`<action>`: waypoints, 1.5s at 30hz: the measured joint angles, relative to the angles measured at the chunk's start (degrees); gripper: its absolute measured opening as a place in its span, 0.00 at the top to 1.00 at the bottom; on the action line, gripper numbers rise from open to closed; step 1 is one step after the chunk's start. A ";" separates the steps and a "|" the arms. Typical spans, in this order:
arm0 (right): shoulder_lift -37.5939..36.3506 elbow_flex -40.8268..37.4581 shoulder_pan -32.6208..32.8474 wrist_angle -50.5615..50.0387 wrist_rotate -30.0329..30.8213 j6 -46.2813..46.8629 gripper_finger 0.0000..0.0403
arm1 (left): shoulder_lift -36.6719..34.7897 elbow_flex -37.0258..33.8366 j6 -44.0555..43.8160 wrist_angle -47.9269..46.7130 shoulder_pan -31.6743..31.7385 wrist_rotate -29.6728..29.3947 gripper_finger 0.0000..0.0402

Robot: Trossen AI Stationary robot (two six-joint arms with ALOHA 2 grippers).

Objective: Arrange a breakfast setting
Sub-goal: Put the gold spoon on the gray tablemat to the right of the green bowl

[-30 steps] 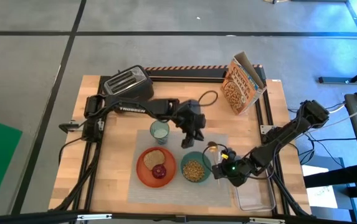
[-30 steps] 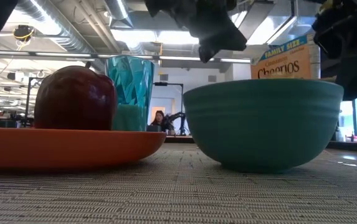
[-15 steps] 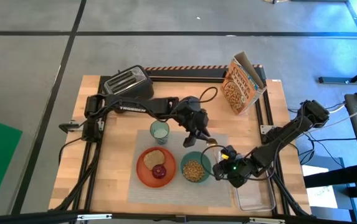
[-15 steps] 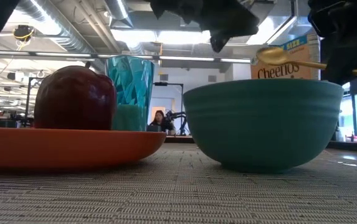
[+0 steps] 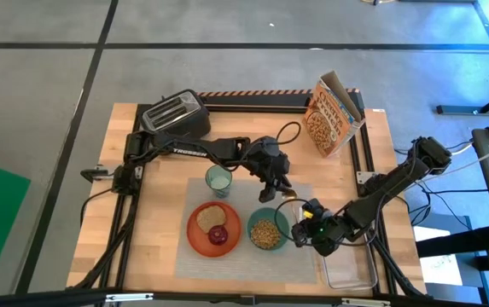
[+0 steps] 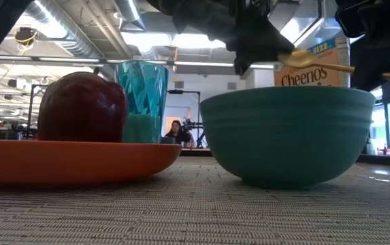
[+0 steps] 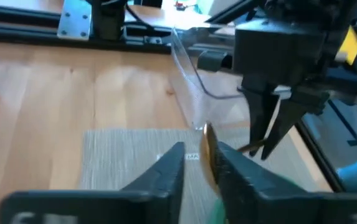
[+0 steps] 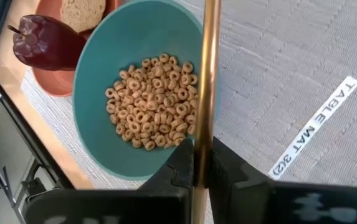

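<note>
My left gripper's fingers are open around the gold spoon's bowl end (image 6: 298, 59). So next my left gripper closes there (image 7: 209, 149) before my right gripper lets go of the spoon's handle.
A gold spoon (image 5: 292, 205) is held just right of the teal bowl (image 5: 252, 228), which holds cereal. My right gripper (image 5: 309, 221) is shut on the spoon's handle. My left gripper (image 7: 201, 155) is open, with one finger on each side of the spoon's bowl end (image 6: 302, 59). The grey placemat (image 5: 244, 256) carries the teal bowl, the green-tinted glass (image 5: 218, 179) and the orange plate (image 5: 193, 239). A toast slice (image 5: 212, 213) and a red fruit (image 5: 218, 235) lie on the plate. My right gripper pinches the spoon's handle (image 8: 200, 163) between its two fingers, which lie along it. The spoon is lifted clear, about level, and its bowl end points toward the left gripper beside the teal bowl's rim. My left gripper's fingers (image 7: 233, 163) stand close around the spoon's bowl end; I cannot tell whether they touch it.
A black toaster (image 5: 174, 115) stands at the far left and a cereal box (image 5: 334, 115) at the far right. A clear plastic tub (image 5: 351, 269) lies at the near right, beside the placemat. A black cable (image 5: 288, 132) loops behind the left gripper.
My left gripper has moved toward the table's right edge and a little nearer, up to the spoon's bowl end. The spoon has come into the low view above the teal bowl's rim, held by my right gripper.
</note>
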 joint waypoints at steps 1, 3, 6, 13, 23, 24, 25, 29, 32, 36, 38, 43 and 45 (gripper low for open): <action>0.00 0.00 0.00 -0.01 0.01 -0.60 0.97 | 0.00 0.00 -0.12 0.40 0.00 0.20 0.83; 0.00 0.00 -0.02 -0.05 0.05 -0.95 0.97 | -0.02 0.00 -0.15 0.56 -0.05 0.27 0.91; 0.00 0.00 -0.02 -0.06 0.15 -1.37 0.96 | -0.02 0.00 -0.03 0.32 -0.26 -0.30 0.98; -0.23 0.00 0.00 -1.27 -0.01 -2.33 0.96 | -0.02 0.00 0.06 -0.67 -0.37 -0.99 0.99; -0.24 0.00 0.02 -1.95 0.65 -2.89 0.96 | -0.02 0.00 -0.13 -1.29 -0.46 -0.53 0.94; -0.24 0.00 0.02 -1.95 1.00 -3.22 0.96 | -0.02 0.00 -0.17 -1.30 -0.48 -0.49 0.91; -0.24 0.00 0.02 -1.82 1.09 -3.36 0.96 | -0.02 0.00 -0.22 -1.33 -0.48 -0.44 0.88; -0.24 0.00 0.04 -1.94 1.64 -3.32 0.96 | -0.02 0.00 -2.96 -1.46 -0.50 -0.87 0.77; -0.24 0.00 0.04 -1.95 1.65 -3.01 0.97 | -0.02 0.00 -3.25 -2.78 -0.46 -2.70 0.73; -0.24 0.00 0.02 -1.98 1.69 -2.90 0.96 | -0.02 0.00 -3.21 -3.93 -0.47 -2.56 0.79; -0.46 0.00 0.02 -2.13 1.65 -3.16 0.96 | -0.02 0.00 -2.93 -4.54 -0.48 -1.77 0.86; -0.55 0.00 -0.02 -1.74 1.83 -3.56 0.95 | -0.02 0.00 -2.85 -4.68 -0.47 -2.69 0.98; -0.55 0.00 -0.02 -1.08 1.22 -4.17 0.91 | -0.02 0.00 -2.74 -4.66 -0.42 -3.54 0.98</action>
